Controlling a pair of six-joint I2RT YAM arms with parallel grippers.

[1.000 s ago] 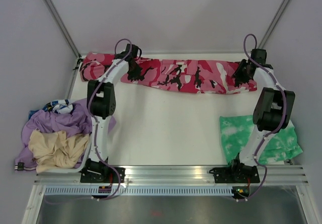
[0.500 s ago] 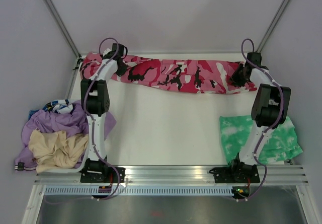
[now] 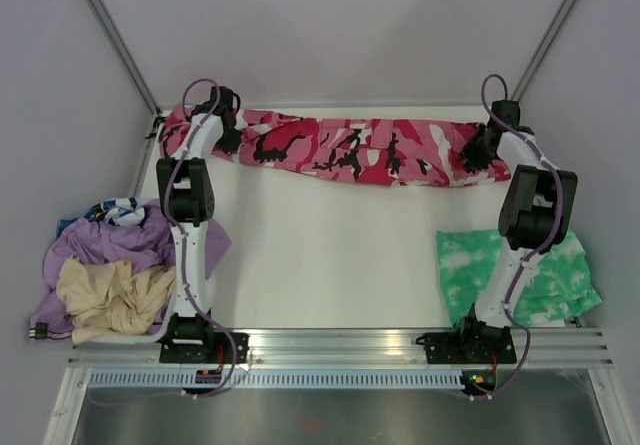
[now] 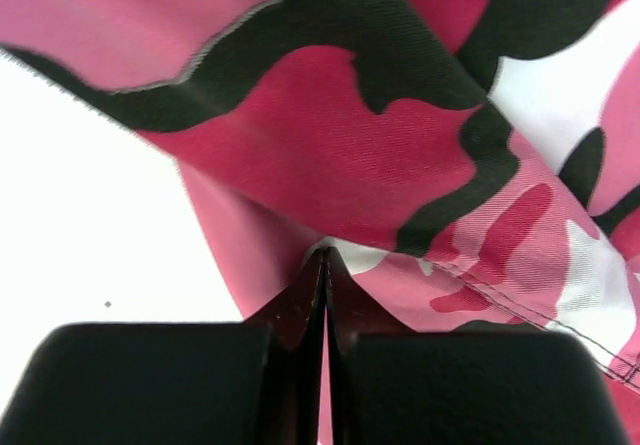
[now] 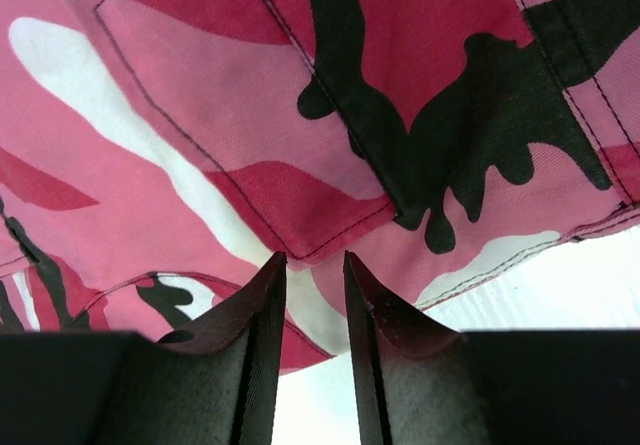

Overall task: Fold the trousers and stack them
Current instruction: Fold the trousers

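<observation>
The robot's left gripper is pinching the trousers' near edge point(image 3: 246, 163) and the white table before it point(image 3: 238, 205) is open, so the robot should go on pulling nearer until that edge is straight.
The trousers point(image 3: 360, 152), in pink, red, white and black camouflage, lie stretched left to right along the far edge of the white table point(image 3: 320, 255). My left gripper point(image 3: 225, 130) is at their left end. In the left wrist view its jaws point(image 4: 324, 253) are pressed together, with the cloth point(image 4: 330, 145) pinched at the tips and tenting away from them. My right gripper point(image 3: 478, 148) is at the right end. In the right wrist view its fingers point(image 5: 314, 257) stand a little apart over a stitched pocket corner of the trousers point(image 5: 250, 115), and bare table shows through the gap.
A green-and-white tie-dye garment point(image 3: 520, 270) lies at the front right beside the right arm's base. A heap of lilac cloth point(image 3: 120, 245) and beige cloth point(image 3: 110, 295) sits at the front left, over the table's left edge. Walls close in behind.
My left gripper has moved left along the far edge, drawing the trousers' left part with it. The right gripper has shifted only slightly at the right end.
</observation>
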